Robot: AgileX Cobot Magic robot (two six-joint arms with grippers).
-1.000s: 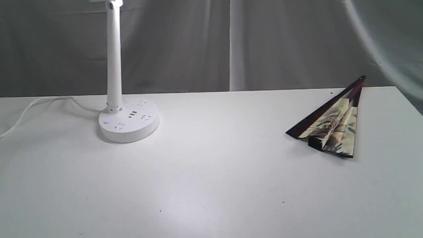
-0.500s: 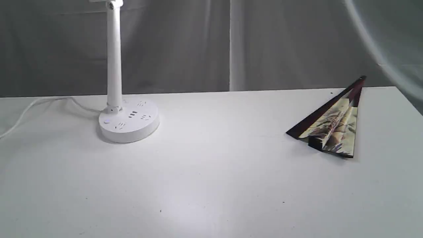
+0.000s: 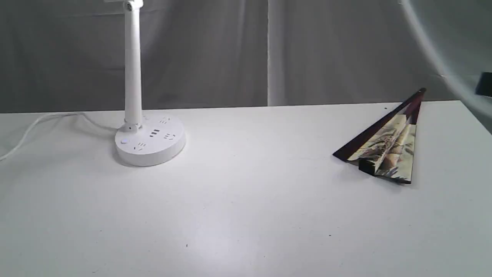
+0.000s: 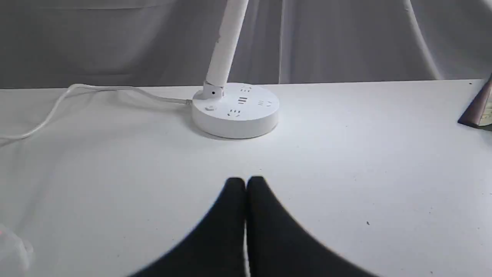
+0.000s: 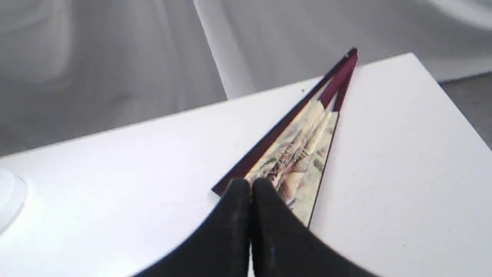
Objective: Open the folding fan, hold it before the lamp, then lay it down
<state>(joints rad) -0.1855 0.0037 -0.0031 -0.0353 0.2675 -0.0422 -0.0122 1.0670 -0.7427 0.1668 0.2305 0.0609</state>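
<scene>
I can see the raised fold in the fan's leaf (image 3: 394, 137) running toward my fingers. My right gripper needs to open, reach over the leaf next and close across that fold (image 3: 386, 151).
The folding fan (image 3: 388, 148) lies on the right of the white table, only partly spread: cream painted leaf, dark maroon ribs, pivot end towards the back edge. In the right wrist view my right gripper (image 5: 251, 182) is shut and empty, its tips in front of the wide end of the fan (image 5: 303, 150); whether they touch it I cannot tell. The lamp (image 3: 150, 142) stands at the back left, and its head is cut off by the frame top. My left gripper (image 4: 246, 181) is shut and empty, over bare table short of the lamp base (image 4: 235, 111). A corner of the fan (image 4: 478, 109) shows there.
The lamp's white cord (image 3: 38, 123) trails left off the table. A grey curtain hangs behind. The table (image 3: 246, 200) ends just right of the fan and close behind its pivot. A dark part of the right arm (image 3: 485, 84) shows at the right edge.
A dark part of the right arm has come into the exterior view at the right edge. The fan and the lamp have not moved.
</scene>
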